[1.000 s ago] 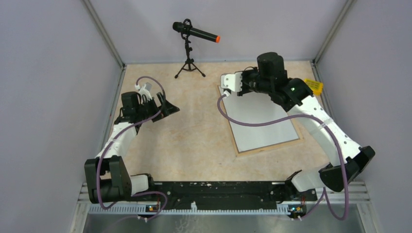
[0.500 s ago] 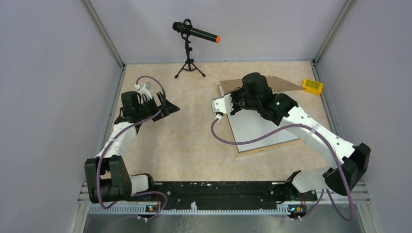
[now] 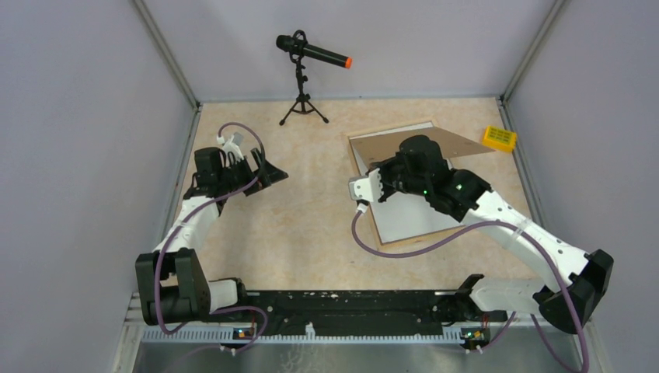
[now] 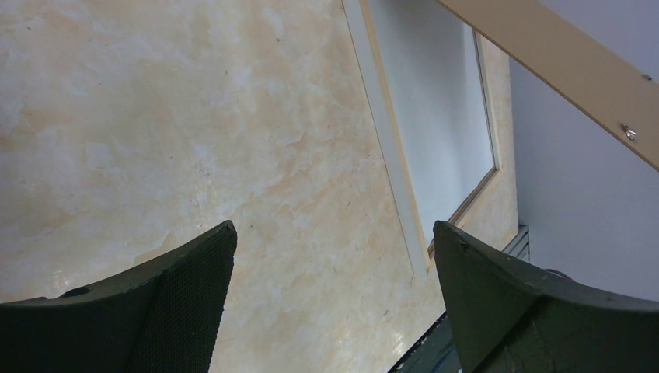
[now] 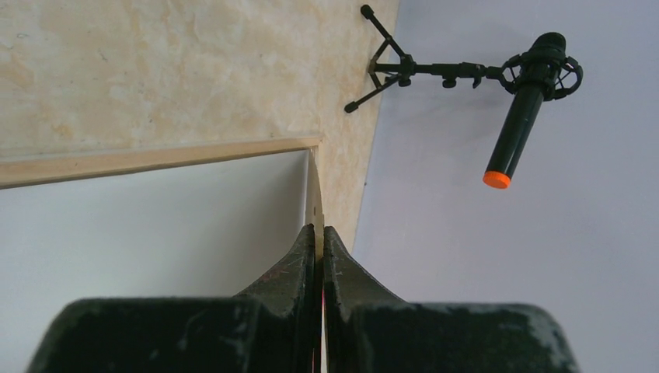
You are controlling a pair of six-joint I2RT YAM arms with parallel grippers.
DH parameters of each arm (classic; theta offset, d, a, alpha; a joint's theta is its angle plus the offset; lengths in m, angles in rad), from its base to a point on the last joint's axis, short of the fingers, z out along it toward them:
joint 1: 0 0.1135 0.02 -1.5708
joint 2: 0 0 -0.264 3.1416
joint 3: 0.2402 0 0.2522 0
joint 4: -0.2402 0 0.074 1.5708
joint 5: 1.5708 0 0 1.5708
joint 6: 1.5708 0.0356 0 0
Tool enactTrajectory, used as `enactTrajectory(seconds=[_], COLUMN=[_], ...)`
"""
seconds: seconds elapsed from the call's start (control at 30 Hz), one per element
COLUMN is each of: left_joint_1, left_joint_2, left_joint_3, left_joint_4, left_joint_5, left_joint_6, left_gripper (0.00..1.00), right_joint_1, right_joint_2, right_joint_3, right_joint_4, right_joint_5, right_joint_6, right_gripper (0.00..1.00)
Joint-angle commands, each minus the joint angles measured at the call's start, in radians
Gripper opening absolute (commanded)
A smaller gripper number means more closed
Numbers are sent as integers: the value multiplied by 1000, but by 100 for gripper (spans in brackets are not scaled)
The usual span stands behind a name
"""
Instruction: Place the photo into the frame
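I keep lowering my right gripper toward the near rail [image 3: 420, 238] and release the board there: the brown backing board's far edge [image 3: 404, 130] lies along the frame's far rail.
The pale wood frame [image 3: 375, 227] lies flat on the table right of centre, with a white surface [image 3: 412, 217] filling it. No dark picture shows, so I cannot tell whether this is the photo's back. My right gripper [image 3: 400, 167] is shut on the edge of the brown backing board [image 3: 388, 144] and holds it tilted up over the frame's far end. The right wrist view shows the jaws [image 5: 319, 237] pinching the thin board edge [image 5: 315, 210], beside the frame rail [image 5: 155, 161]. My left gripper [image 3: 268, 172] is open and empty at the left, and its view shows the frame [image 4: 386, 148] and the raised board [image 4: 559, 54].
A microphone on a small tripod [image 3: 311, 54] stands at the far wall, also in the right wrist view [image 5: 517, 109]. A yellow block [image 3: 501, 138] lies at the far right corner. Enclosure walls close in left, right and behind.
My right arm has drawn back toward the near side, lowering the brown board so that more of it shows behind the arm. The left arm has not moved.
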Motion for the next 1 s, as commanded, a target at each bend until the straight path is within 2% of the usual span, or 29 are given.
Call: enactTrajectory(seconds=[0.0, 0.53, 0.67, 0.73, 0.9, 0.93, 0.97], left_joint_1=[-3, -3, -2, -3, -1, -2, -2], left_joint_2=[-2, -16, -11, -11, -9, -8, -4], left_joint_3=[-10, -17, -15, -15, -15, -14, -14], left_joint_4=[40, 36, 35, 35, 35, 35, 36], left_joint_5=[16, 12, 13, 14, 19, 20, 20], left_joint_6=[4, 8, 7, 7, 7, 7, 7], left_gripper=[99, 99, 99, 99, 99, 99, 99], right_joint_1=[10, 10, 14, 23, 49, 61, 82], right_joint_2=[-74, -186, -225, -238, -246, -243, -245], right_joint_3=[-44, -362, -468, -499, -519, -518, -519], right_joint_4=[82, 262, 328, 355, 302, 294, 289], right_joint_5=[-7, -54, -57, -31, -2, 6, 10], right_joint_6=[-14, 63, 89, 135, 239, 269, 305], right_gripper=[0, 0, 18, 32, 56, 69, 91])
